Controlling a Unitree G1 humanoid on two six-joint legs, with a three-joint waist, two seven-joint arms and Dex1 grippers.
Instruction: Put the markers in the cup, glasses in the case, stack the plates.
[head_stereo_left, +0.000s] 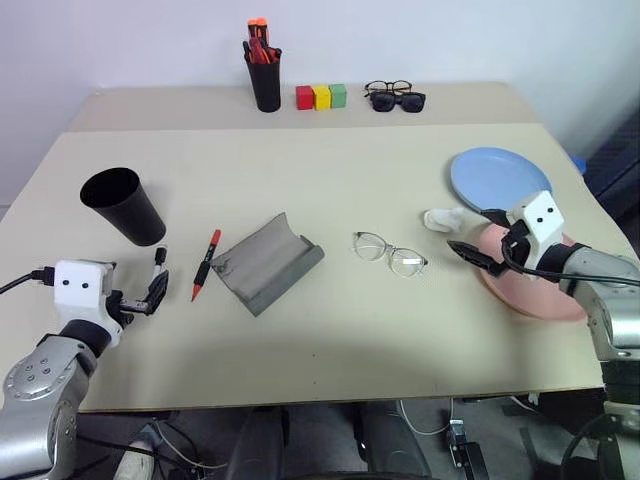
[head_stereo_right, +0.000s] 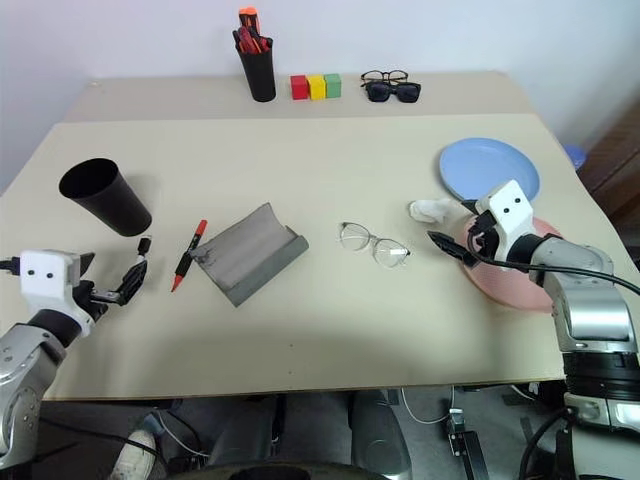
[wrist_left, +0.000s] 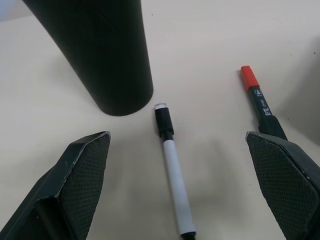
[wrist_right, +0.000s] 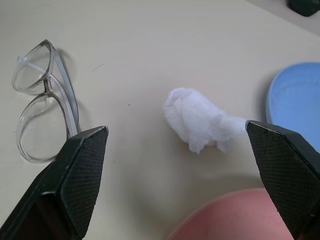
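Note:
I next move my left gripper outward and only slightly down toward the black cap (wrist_left: 163, 120) of the black-and-white marker (wrist_left: 175, 175), which lies lengthwise between its open fingers, until the fingers close there.
A black cup (head_stereo_left: 122, 203) stands at the table's left. Just before it lies the black-and-white marker (wrist_left: 172, 170), and the red marker (head_stereo_left: 206, 263) lies to its right. My left gripper (head_stereo_left: 140, 298) is open, hovering low with the small marker between its fingers, not touching it. The grey case (head_stereo_left: 265, 262) lies open at mid-table, with the clear-framed glasses (head_stereo_left: 389, 252) to its right. The blue plate (head_stereo_left: 498, 178) and the pink plate (head_stereo_left: 540, 295) lie side by side at the right. My right gripper (head_stereo_left: 472, 240) is open over the pink plate's edge, pointing toward a tissue.
A crumpled white tissue (wrist_right: 200, 120) lies between the glasses and the plates. At the back stand a black pen holder (head_stereo_left: 265, 75) with orange-red pens, three coloured blocks (head_stereo_left: 321, 97), and dark spectacles with sunglasses (head_stereo_left: 394, 97).

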